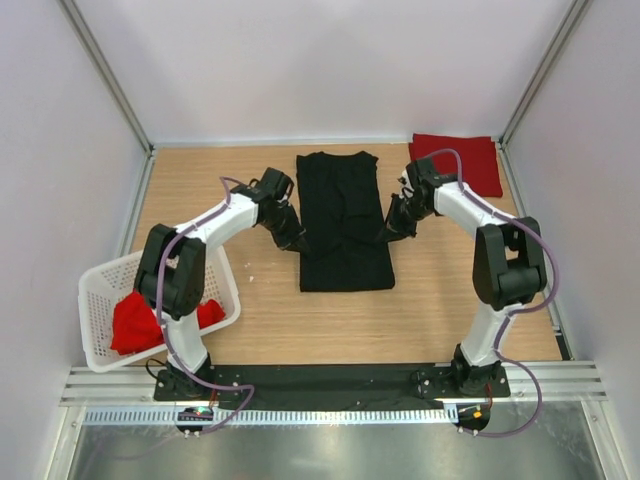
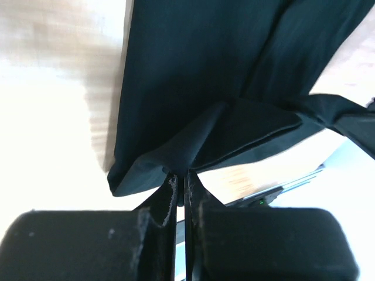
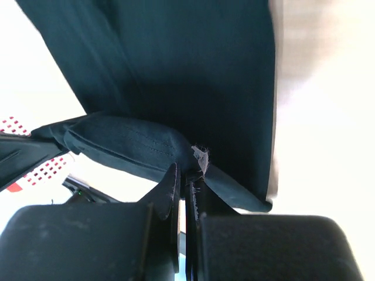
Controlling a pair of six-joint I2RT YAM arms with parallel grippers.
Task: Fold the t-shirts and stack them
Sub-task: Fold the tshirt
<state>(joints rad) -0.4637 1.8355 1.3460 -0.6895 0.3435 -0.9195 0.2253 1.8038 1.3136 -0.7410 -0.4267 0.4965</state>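
Observation:
The black cloth [image 1: 345, 241] runs straight from my left gripper to my right gripper. I go on moving both grippers outward until they get to the strip's middle [image 1: 342, 214].
A black t-shirt [image 1: 342, 215] lies folded into a long strip in the middle of the table. My left gripper [image 1: 297, 243] is shut on its left edge, and the pinched black cloth [image 2: 193, 146] shows bunched at the fingertips in the left wrist view. On the opposite edge my right gripper [image 1: 386, 234] is shut on the black cloth [image 3: 135, 143], where a small white label [image 3: 201, 155] sticks out beside the jaws. A folded red t-shirt [image 1: 457, 160] rests at the back right corner. Another red t-shirt [image 1: 140, 322] lies crumpled in the basket.
A white lattice basket [image 1: 105, 290] stands at the front left beside the left arm's base. White walls enclose the table at the back and both sides. A black rail [image 1: 330, 382] runs along the near edge.

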